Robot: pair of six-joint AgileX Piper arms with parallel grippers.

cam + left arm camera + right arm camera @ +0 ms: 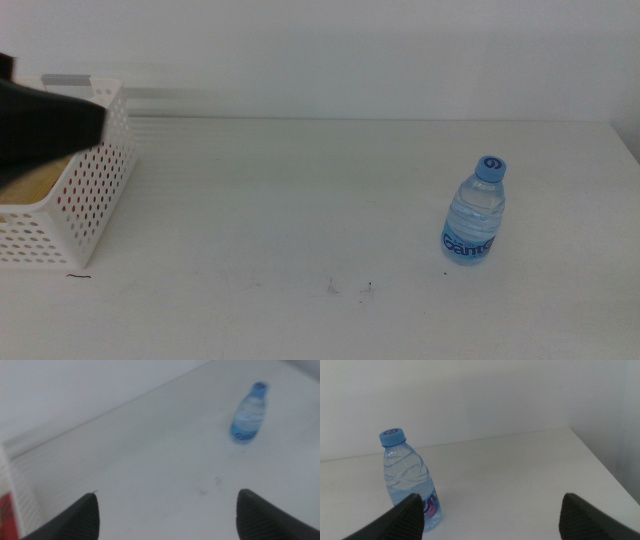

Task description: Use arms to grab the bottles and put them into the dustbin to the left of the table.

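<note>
I should keep my left gripper waiting at the dustbin point(92, 195) while my right gripper reaches for the bottle, because the bottle point(473, 212) stands far across from my left gripper.
A clear water bottle point(475, 212) with a blue cap stands upright on the right part of the white table point(300, 200). At the table's left edge sits the white perforated dustbin point(85, 205). My left gripper point(50, 125) hangs blurred over it, a dark shape. In the left wrist view this gripper point(167, 492) is open and empty, with the bottle point(248, 417) far off. A yellow shape point(40, 180) and a bit of red point(6, 515) show inside the bin. My right gripper point(491, 495) is open, and the bottle point(410, 480) stands just beyond one jaw.
A few small dark specks point(350, 288) mark the table near its front middle. The table's back edge meets a plain white wall. The right table edge point(600, 460) runs well away from the bottle.
</note>
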